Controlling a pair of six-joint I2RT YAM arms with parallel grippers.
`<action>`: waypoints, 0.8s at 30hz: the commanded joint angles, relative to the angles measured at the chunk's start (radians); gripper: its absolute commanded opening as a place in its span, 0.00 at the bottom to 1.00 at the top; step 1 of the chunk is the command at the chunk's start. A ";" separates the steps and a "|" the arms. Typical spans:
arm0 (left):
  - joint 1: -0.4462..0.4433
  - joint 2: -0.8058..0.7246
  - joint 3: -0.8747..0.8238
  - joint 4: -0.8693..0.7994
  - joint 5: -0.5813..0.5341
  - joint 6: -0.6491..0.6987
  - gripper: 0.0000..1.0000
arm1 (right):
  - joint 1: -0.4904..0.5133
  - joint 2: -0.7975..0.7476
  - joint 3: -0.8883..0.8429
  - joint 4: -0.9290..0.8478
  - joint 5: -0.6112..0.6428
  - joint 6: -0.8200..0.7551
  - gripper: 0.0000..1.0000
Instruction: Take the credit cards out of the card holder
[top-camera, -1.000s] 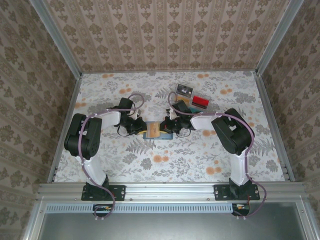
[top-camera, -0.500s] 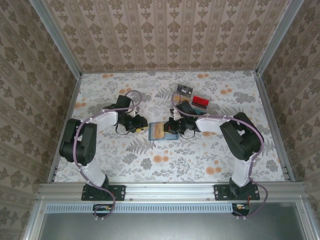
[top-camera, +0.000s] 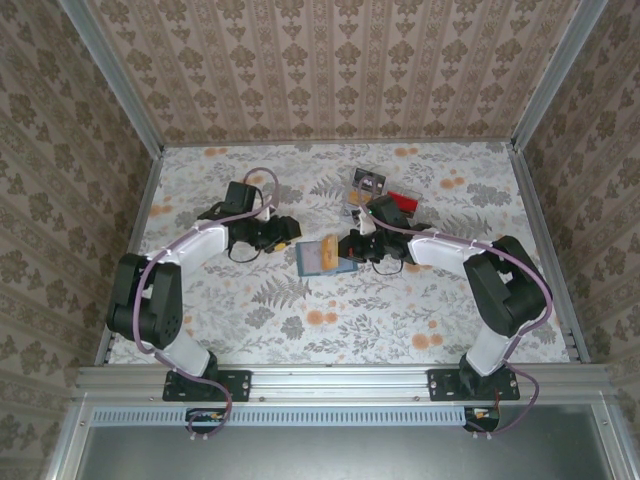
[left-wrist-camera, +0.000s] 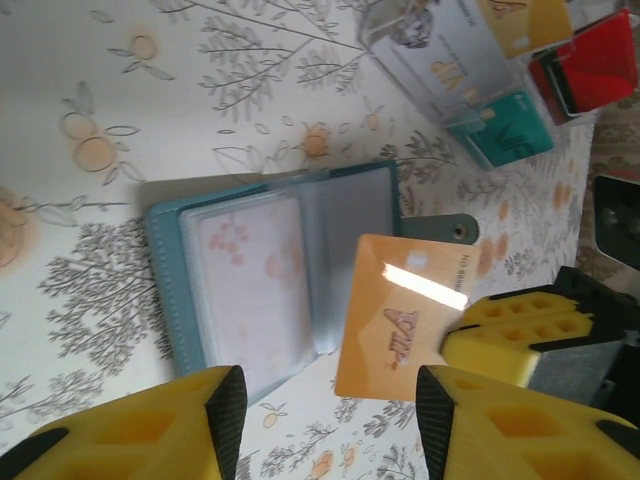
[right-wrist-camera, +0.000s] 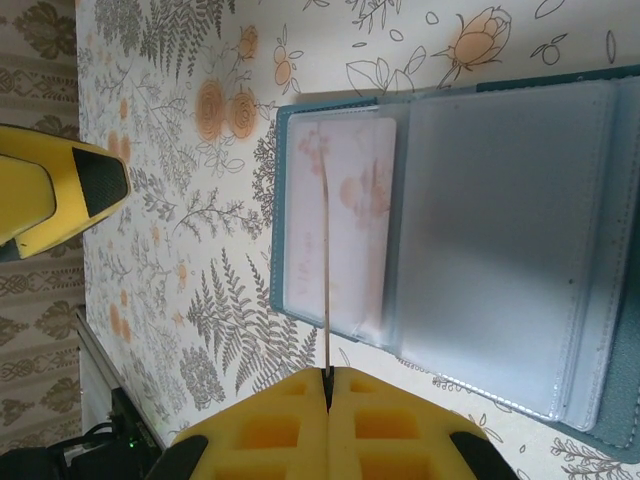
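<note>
The orange-tan credit card is held by my right gripper near the middle of one long edge (left-wrist-camera: 425, 350), so next my left gripper steadies its opposite edge (left-wrist-camera: 352, 312) while my right gripper takes a deeper hold.
The card holder (left-wrist-camera: 270, 280) lies open on the table, a teal bifold with clear pockets, also seen from the right wrist (right-wrist-camera: 480, 230) and from above (top-camera: 342, 266). A pale pink-white credit card (right-wrist-camera: 350, 215) with a flower print sits in one pocket. My right gripper (right-wrist-camera: 328, 378) is shut on the orange-tan credit card (left-wrist-camera: 405, 315), holding it tilted above the card holder; in the right wrist view it shows edge-on. My left gripper (left-wrist-camera: 330, 425) stands open just left of the holder (top-camera: 290, 230), with nothing between its fingers.
A clear compartment tray (left-wrist-camera: 440, 60) stands beyond the holder, with a teal card (left-wrist-camera: 505, 135) and a red card standing in it. From above the tray (top-camera: 370, 183) sits at the back centre, close behind the right arm. Patterned walls enclose the table.
My left gripper has opened and risen up, away from the card holder. The right gripper has pulled the orange-tan card up, and the holder has shifted slightly right.
</note>
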 joint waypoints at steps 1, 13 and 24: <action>-0.015 0.010 -0.006 0.055 0.062 -0.031 0.49 | -0.001 -0.005 0.011 0.003 -0.030 0.000 0.00; -0.018 -0.016 -0.036 0.335 0.287 -0.128 0.70 | -0.073 -0.092 0.031 0.161 -0.335 0.052 0.00; -0.019 0.001 -0.022 0.546 0.389 -0.253 0.44 | -0.110 -0.095 0.037 0.414 -0.435 0.254 0.00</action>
